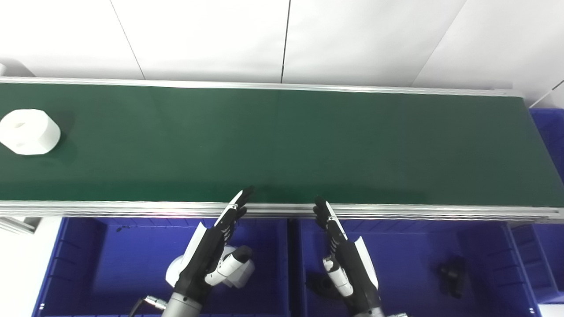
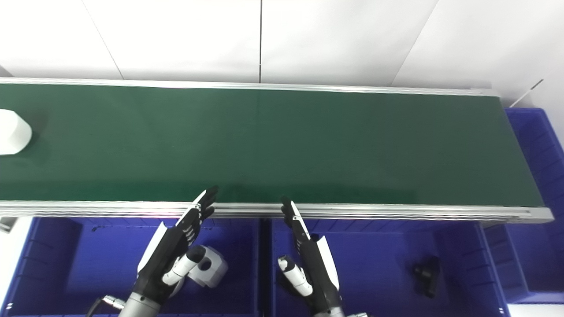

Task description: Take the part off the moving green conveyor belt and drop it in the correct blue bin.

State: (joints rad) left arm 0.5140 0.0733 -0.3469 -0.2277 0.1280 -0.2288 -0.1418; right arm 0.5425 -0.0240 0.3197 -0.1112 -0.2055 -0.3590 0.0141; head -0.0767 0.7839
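White edges (image 1: pixel 241 271) show on both sides of my left hand. I should expect separate white parts (image 1: pixel 175 271) side by side in the blue bin behind it.
A white blocky part with holes (image 1: pixel 28 131) lies on the green conveyor belt (image 1: pixel 282 141) at its far left end; in the right eye view (image 2: pixel 12 132) it is cut by the picture's left edge. My left hand (image 1: pixel 213 244) is open and empty, fingers stretched up to the belt's near rail above the left blue bin (image 1: pixel 88 264). My right hand (image 1: pixel 341 246) is open and empty, fingers pointing at the rail above the right blue bin (image 1: pixel 418 259). Both hands are far to the right of the part.
A white part (image 2: pixel 207 266) lies in the left bin under my left hand. A black part (image 1: pixel 451 270) lies in the right bin, another dark part (image 1: pixel 319 284) sits by my right wrist. A further blue bin (image 1: pixel 548 132) stands at the belt's right end.
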